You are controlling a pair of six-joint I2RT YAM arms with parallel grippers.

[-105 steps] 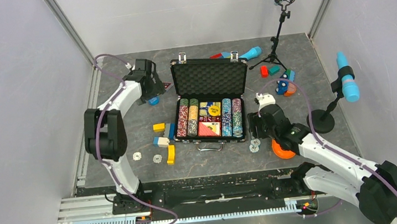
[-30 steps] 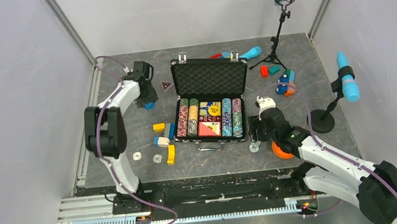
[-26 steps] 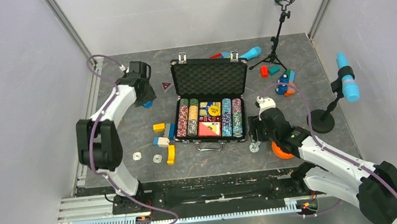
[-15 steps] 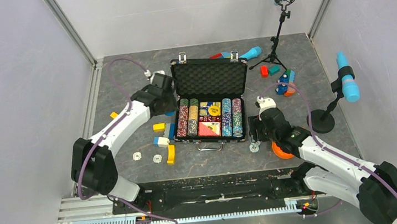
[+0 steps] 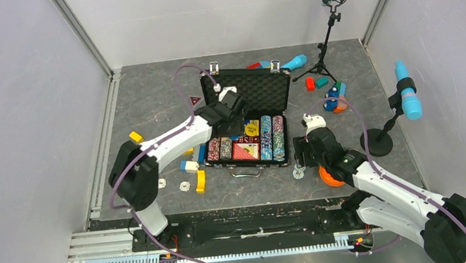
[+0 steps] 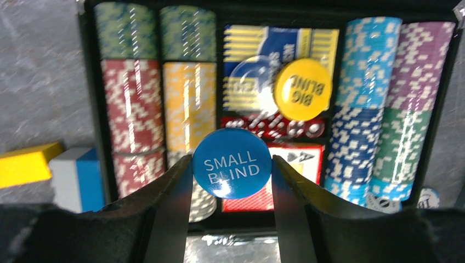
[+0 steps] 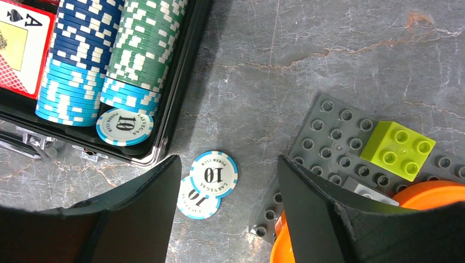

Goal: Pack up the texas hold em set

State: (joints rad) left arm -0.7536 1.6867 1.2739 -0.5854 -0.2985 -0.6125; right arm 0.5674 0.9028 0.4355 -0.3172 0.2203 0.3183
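Note:
The blue SMALL BLIND button (image 6: 232, 163) is face up and there is room (image 6: 250, 79) beside the yellow BIG BLIND button, so my left gripper should keep going there and let go.
The black briefcase (image 5: 247, 91) lies open mid-table with rows of coloured chips (image 6: 364, 104), card decks and a yellow BIG BLIND button (image 6: 302, 89). My left gripper (image 6: 231, 175) is shut on a blue SMALL BLIND button (image 6: 232, 163), held above the case's card section; the arm shows in the top view (image 5: 228, 106). My right gripper (image 7: 227, 189) is open and empty, low over two light-blue "10" chips (image 7: 214, 173) on the table just outside the case's front right corner (image 5: 298, 171).
A grey studded plate (image 7: 340, 137) with a green brick and an orange disc (image 5: 330, 177) lies under the right gripper's right finger. Toy blocks (image 5: 196, 168) and two loose chips (image 5: 184, 186) lie left of the case. Blue microphones on stands (image 5: 406, 97) stand at the right.
My left arm has swung from the far left side of the table to over the open case, carrying the blue button. The right arm has hardly moved.

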